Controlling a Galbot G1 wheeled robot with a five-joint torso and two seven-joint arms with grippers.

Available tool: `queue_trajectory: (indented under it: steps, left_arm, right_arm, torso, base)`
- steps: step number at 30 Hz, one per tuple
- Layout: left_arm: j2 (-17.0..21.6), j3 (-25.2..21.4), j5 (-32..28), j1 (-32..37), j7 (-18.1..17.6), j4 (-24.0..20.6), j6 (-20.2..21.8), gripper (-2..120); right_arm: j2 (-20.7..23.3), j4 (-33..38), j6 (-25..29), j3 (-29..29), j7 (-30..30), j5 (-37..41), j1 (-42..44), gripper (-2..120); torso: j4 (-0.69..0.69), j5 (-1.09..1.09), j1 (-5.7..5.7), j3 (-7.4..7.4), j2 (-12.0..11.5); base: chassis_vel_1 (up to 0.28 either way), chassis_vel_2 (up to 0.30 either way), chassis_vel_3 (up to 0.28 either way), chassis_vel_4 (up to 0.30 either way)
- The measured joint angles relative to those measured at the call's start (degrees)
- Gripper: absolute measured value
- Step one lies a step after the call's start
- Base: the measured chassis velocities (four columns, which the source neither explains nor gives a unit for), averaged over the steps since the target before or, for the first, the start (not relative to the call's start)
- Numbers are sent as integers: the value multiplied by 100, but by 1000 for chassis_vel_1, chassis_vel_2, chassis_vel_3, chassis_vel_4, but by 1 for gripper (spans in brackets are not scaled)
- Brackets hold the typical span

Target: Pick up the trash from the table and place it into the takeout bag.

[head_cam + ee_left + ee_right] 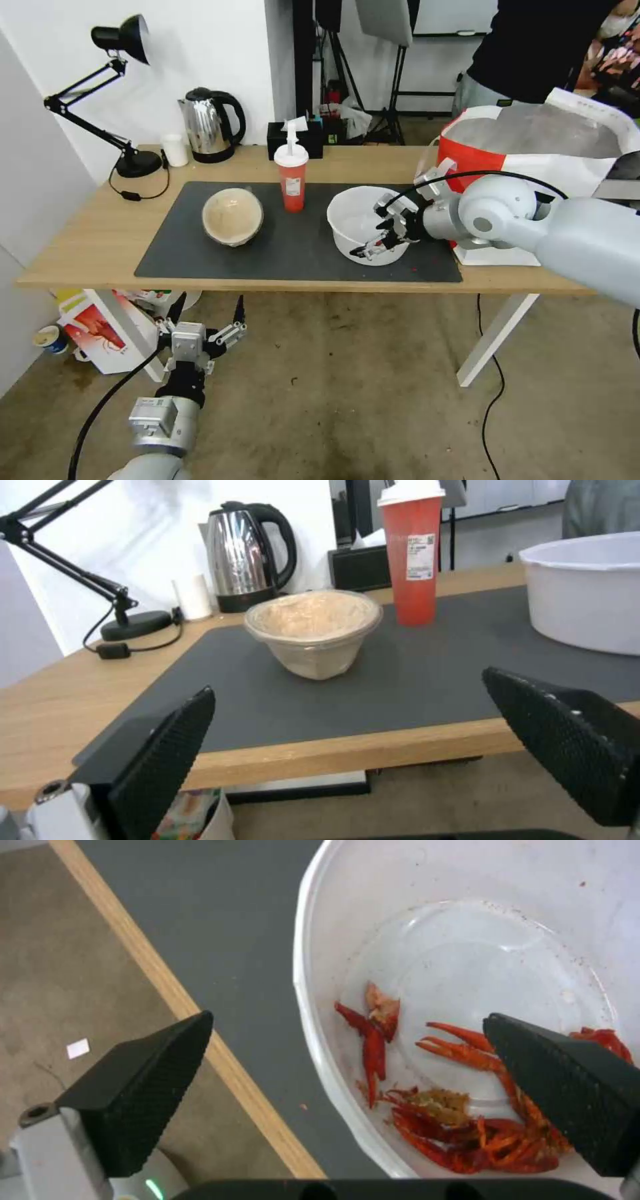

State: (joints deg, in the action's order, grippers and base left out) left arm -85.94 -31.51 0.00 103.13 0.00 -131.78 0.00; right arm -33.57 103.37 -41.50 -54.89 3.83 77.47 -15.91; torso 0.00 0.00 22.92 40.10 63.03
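Red scraps sit low against the bowl's side under the robot's right gripper, so the white bowl [361, 216] should carry them inside when the robot lifts it.
On the table [87, 247] sits a dark mat [293, 247] carrying the trash: a tan paper bowl [232, 217], a red cup [292, 180] with white lid and straw, and a large white bowl [357, 217]. My right gripper [375, 230] is open, straddling the near rim of the white bowl [467, 940]; one finger is outside over the mat, the other inside above the red scraps [460, 1125]. My left gripper [208, 317] hangs open in front of the table's front edge, facing the tan bowl [313, 630]. The takeout bag [533, 150] stands open at the right end.
At the back of the table are a black desk lamp [113, 87], a steel kettle [210, 123], a small white cup [175, 150] and a black tissue box [293, 137]. A smaller red-white bag [100, 330] stands on the floor under the left end. A person stands behind the takeout bag.
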Motion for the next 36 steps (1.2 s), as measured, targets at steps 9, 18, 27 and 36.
queue_trajectory:
  steps: [9,18,27,36]
  left_arm:
    - [0,0,0,0,0,0,0,100]
    - [0,0,0,0,0,0,0,100]
    - [0,0,0,0,0,0,0,100]
    - [0,0,0,0,0,0,0,100]
  right_arm:
    - [-16,-62,0,18,63,-132,57,100]
    - [-73,-162,1,19,87,-217,76,100]
    - [-160,-207,1,19,86,-246,92,98]
    - [-236,-293,2,18,93,-261,133,69]
  torso:
    - [0,0,0,0,0]
    - [-1,0,0,0,0]
    - [0,0,0,0,0]
    - [0,0,0,0,0]
  base:
    - [0,0,0,0]
    - [0,0,0,0]
    - [0,0,0,0]
    - [0,0,0,0]
